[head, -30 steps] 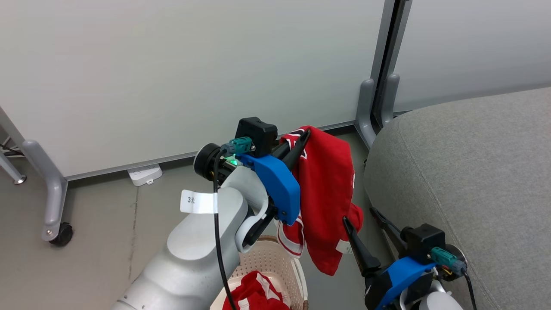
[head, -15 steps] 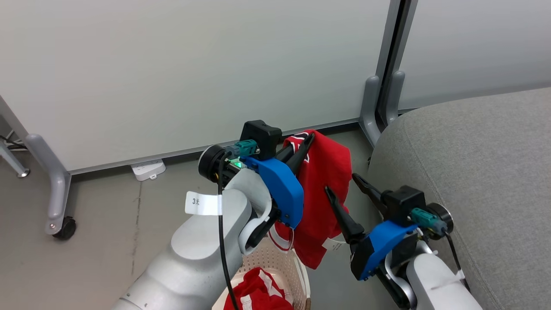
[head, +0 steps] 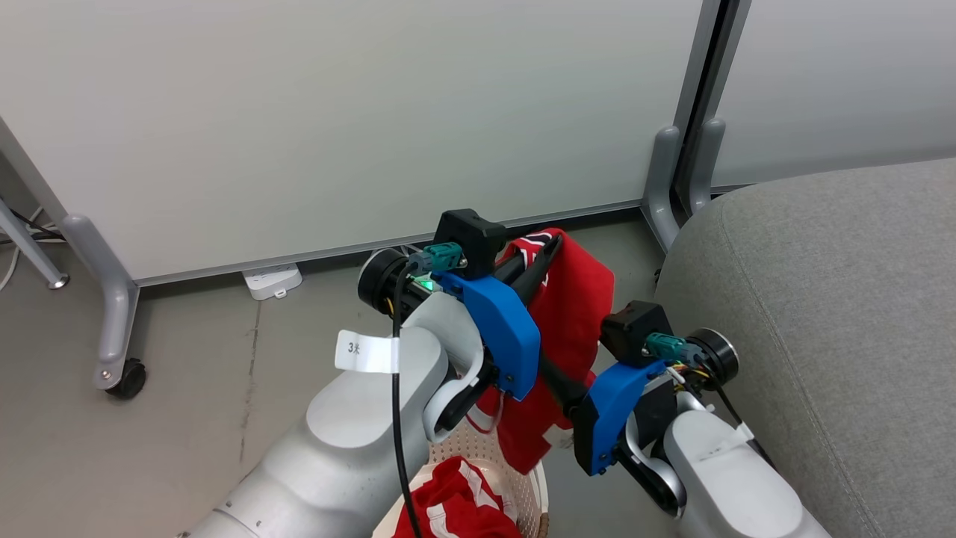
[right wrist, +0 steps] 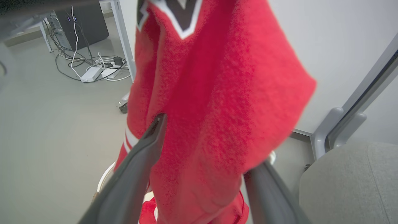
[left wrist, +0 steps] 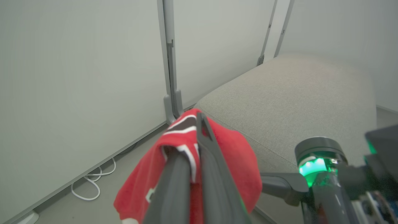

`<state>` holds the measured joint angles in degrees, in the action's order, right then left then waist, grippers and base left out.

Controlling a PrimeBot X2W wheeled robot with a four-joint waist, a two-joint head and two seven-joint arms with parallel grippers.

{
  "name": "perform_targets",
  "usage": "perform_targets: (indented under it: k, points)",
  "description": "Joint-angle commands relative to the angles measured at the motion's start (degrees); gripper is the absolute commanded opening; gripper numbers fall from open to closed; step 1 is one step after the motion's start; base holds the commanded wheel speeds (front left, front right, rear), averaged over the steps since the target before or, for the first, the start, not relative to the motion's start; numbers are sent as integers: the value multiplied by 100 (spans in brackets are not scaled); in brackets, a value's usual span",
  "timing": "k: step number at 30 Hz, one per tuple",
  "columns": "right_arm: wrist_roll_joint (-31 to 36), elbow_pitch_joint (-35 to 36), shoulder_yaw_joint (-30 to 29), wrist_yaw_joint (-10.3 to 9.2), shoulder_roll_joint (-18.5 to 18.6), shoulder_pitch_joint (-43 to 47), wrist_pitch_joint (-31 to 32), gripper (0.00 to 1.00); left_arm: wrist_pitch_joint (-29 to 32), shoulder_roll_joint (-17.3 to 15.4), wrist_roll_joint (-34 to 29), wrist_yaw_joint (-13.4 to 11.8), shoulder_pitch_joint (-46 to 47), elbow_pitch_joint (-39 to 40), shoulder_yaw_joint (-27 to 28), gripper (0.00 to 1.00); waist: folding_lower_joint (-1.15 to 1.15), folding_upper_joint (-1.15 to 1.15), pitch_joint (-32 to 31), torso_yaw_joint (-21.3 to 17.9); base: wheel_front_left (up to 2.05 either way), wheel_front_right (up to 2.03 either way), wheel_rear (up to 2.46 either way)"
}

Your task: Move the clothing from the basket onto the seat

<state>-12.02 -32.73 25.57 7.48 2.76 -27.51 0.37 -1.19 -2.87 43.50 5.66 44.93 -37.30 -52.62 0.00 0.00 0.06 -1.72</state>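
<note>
The red garment (head: 573, 300) should come away by itself when I carry it to the seat, because its lower tip (head: 522, 462) hangs clear of the other garment in the basket.
My left gripper (head: 549, 250) is raised over the floor and shut on a red garment (head: 579, 314) of the clothing, which hangs down from its fingers. The left wrist view has the same cloth (left wrist: 230, 155) draped over the shut fingers. My right gripper (right wrist: 208, 146) is open, one finger on each side of the hanging garment (right wrist: 217, 77); its blue housing (head: 609, 407) sits just right of the cloth. Below, the basket (head: 519, 478) holds another red and white garment (head: 448, 512). The grey seat (head: 821, 299) lies to the right.
Pale partition panels stand behind on grey feet, one with a castor (head: 131, 377). A white power strip (head: 272, 280) lies at the panel's base. Cables and a white adapter (right wrist: 90, 73) lie on the floor further off. The basket's white rim (right wrist: 104, 177) is beneath the right fingers.
My right arm has risen and moved left, so its open fingers now straddle the hanging garment. The left gripper keeps its hold. The camera has turned slightly.
</note>
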Motion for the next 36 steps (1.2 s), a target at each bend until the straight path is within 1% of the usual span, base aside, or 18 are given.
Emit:
perform_targets:
  k: [1, 3, 4, 5, 6, 11, 18, 36]
  points:
    - [-28, -23, 17, 3, 23, -101, -36, 100, -46, -3, 23, 13, 108, 12, -2, 0, 0, 0, 2, 0, 0, 0, 0]
    - [-133, -169, 177, 3, 23, -190, -61, 100, -52, -2, 44, 26, 117, 4, -35, 0, 0, 0, 2, 2, 0, 0, 0]
    - [-185, -237, 238, 2, 23, -238, -89, 50, -64, -2, 64, 20, 120, 1, -50, 0, 0, 0, 0, 2, 0, 0, 0]
    - [-234, -295, 301, 3, 23, -285, -108, 3, -72, -3, 81, 25, 123, -6, -62, 0, 0, 0, -3, 1, 0, 0, 0]
    - [-273, -340, 360, 3, 23, -322, -126, 0, -78, -4, 87, 26, 125, -15, -75, 0, 0, 0, -8, -1, 0, 0, 0]
    - [-377, -573, 532, 2, 22, -452, -219, 0, -123, -2, 136, 39, 161, -63, -99, 0, 0, 0, -37, -23, 0, 0, 0]
    - [-435, -811, 583, 2, 22, -562, -375, 0, -185, -3, 202, 39, 182, -135, -132, 0, 0, 0, -55, -65, 0, 0, 0]
    - [-639, -1077, 740, 3, 22, -648, -581, 0, -307, -3, 362, 26, 120, -277, -256, 0, 0, 0, -141, -171, 0, 0, 0]
